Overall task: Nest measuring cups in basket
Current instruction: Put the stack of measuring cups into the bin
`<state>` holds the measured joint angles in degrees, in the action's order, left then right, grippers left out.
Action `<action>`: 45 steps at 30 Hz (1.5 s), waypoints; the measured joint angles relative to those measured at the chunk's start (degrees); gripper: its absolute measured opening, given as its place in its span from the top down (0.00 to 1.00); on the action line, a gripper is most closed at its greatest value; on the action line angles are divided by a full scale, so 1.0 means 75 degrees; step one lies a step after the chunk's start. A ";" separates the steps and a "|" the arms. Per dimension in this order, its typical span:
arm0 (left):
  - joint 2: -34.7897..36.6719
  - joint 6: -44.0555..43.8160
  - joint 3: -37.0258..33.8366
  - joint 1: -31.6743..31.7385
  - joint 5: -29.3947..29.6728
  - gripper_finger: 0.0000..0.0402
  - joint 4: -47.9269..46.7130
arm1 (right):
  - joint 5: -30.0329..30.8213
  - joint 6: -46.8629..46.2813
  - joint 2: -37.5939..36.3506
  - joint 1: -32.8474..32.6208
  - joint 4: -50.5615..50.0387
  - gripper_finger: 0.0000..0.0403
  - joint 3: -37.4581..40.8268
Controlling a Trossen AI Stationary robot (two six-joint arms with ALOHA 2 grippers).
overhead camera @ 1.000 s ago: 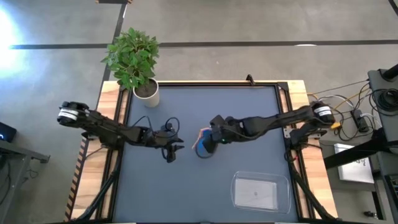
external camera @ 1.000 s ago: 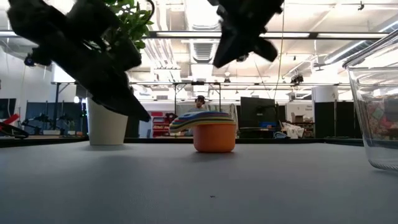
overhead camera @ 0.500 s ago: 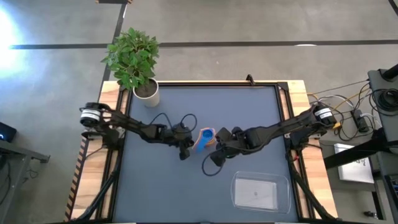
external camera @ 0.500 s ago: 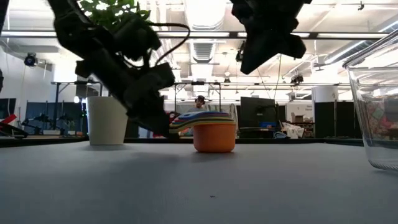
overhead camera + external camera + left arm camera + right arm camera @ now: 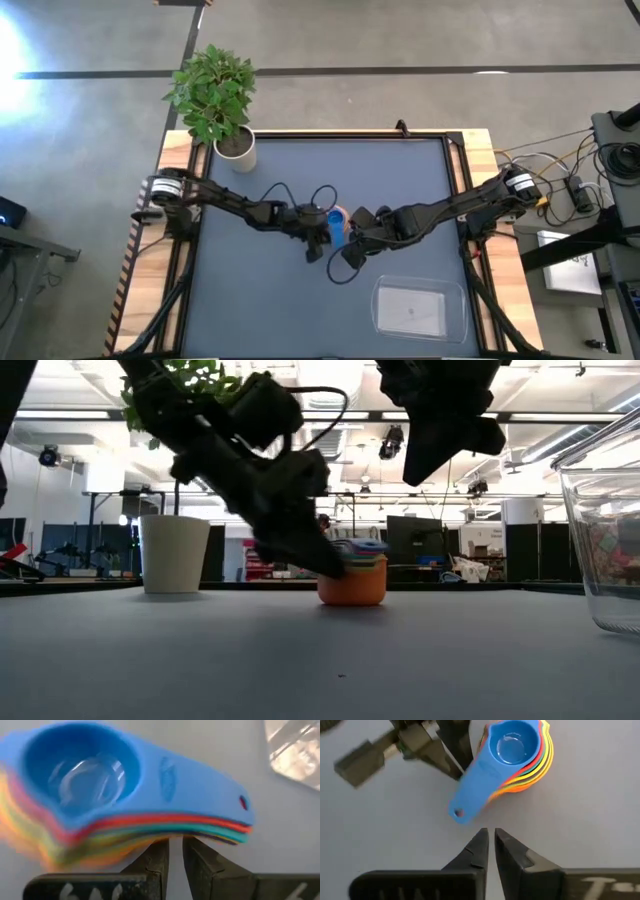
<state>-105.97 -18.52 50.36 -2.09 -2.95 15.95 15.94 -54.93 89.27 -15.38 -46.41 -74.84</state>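
The stacked handles (image 5: 473,779) are crowded by my left gripper's closed fingers, so next my left gripper moves back before my right gripper takes the handles (image 5: 472,794) for the basket.
The measuring cups (image 5: 336,224) stand nested in one stack at mid table, blue on top (image 5: 515,750) and orange at the bottom (image 5: 352,582), with the orange cup's base on the table. Their handles fan out toward the near edge. My left gripper (image 5: 176,845) is shut, its tips against the handles (image 5: 320,242). My right gripper (image 5: 491,836) is shut and hangs in the air (image 5: 425,465) just near of the handles' free end (image 5: 457,814), touching nothing. The basket (image 5: 418,305) is a clear tray near the table's near right corner. My left gripper pushes with its shut fingertips (image 5: 454,766) against the side edge of the stacked handles (image 5: 172,829), about midway along them. It comes from the table's left, slanting down, and lies across the handles. The stack stays upright on the table.
A white plant pot (image 5: 236,148) stands at the far left corner, also in the low view (image 5: 172,552). The basket's clear wall (image 5: 605,540) rises at the right. Bare grey table lies between the stack and the basket. A person shows far off in the room.
My left gripper has swept toward the table's right and down to the stack. The stack's handles have swung from pointing left round toward the near edge, and the stack has slid a little right. My right gripper moved from over the stack toward the near edge, then held still.
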 joint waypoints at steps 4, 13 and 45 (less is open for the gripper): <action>-0.0517 -0.0001 0.0606 -0.0047 -0.0164 0.91 -0.0011 | -0.0055 0.0045 0.0000 0.0003 -0.0048 0.84 -0.0001; -0.0696 0.0096 0.0963 -0.0067 -0.0493 0.91 -0.0001 | 0.0150 -0.0288 0.0000 0.0052 -0.0183 0.42 -0.0001; 0.4301 -0.0243 -0.4376 -0.0670 0.0326 0.91 0.3283 | -0.0987 0.1069 0.1512 0.1306 0.0659 0.10 0.0019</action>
<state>-73.72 -20.35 17.54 -7.11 -0.51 40.57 8.54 -46.92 100.62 -5.58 -41.47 -74.69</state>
